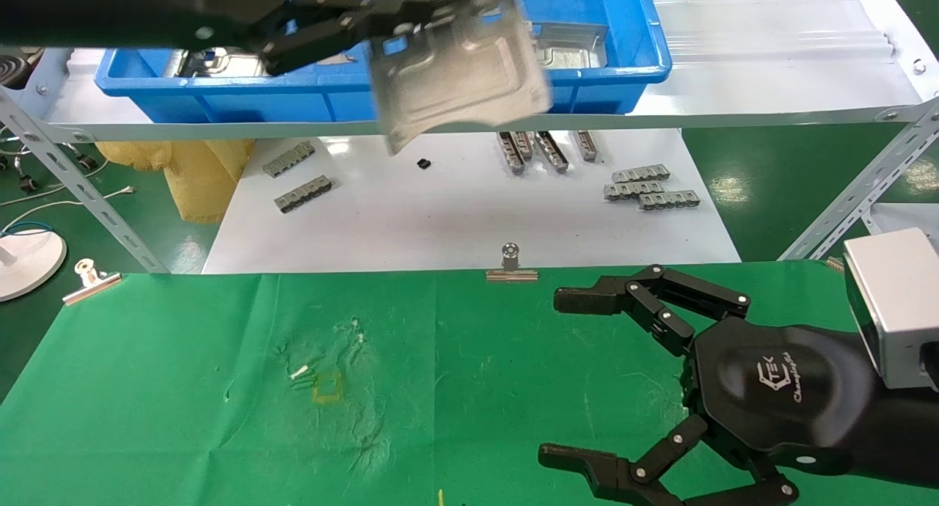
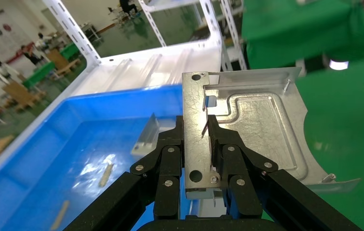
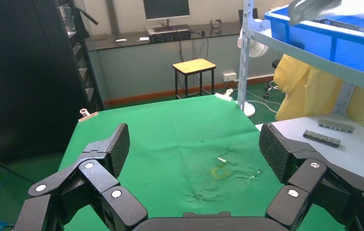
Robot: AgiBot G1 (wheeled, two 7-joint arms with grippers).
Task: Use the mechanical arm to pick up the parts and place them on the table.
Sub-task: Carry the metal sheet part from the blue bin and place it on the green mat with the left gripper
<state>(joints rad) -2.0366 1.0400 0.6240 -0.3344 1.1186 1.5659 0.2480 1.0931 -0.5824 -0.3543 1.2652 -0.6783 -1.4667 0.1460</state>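
Observation:
My fingers are on the part's folded edge point(image 2: 196, 134) and the green cloth point(image 1: 328, 388) is clear. My left gripper next carries the part over there from the blue bin, then should lower it until its plate lies flat.
My left gripper point(image 1: 381, 26) is shut on a shiny silver stamped part point(image 1: 458, 66) and holds it in the air over the front wall of the blue tray point(image 1: 645, 29). In the left wrist view the fingers point(image 2: 220, 139) pinch the part's folded holed flange point(image 2: 194, 134); its embossed plate point(image 2: 261, 130) sticks out beyond them. More parts lie in the tray point(image 1: 568, 48). The green cloth table point(image 1: 183, 389) lies below, with a yellow square mark point(image 1: 328, 386). My right gripper point(image 1: 568, 378) is open and empty, parked over the cloth at the right.
Small grey ribbed strips point(image 1: 649, 187) and others point(image 1: 301, 176) lie on the white tabletop point(image 1: 455, 220) behind the cloth. Binder clips point(image 1: 511, 264) hold the cloth's far edge. A metal shelf frame point(image 1: 73, 187) carries the tray. A yellow bag point(image 1: 198, 172) hangs at the left.

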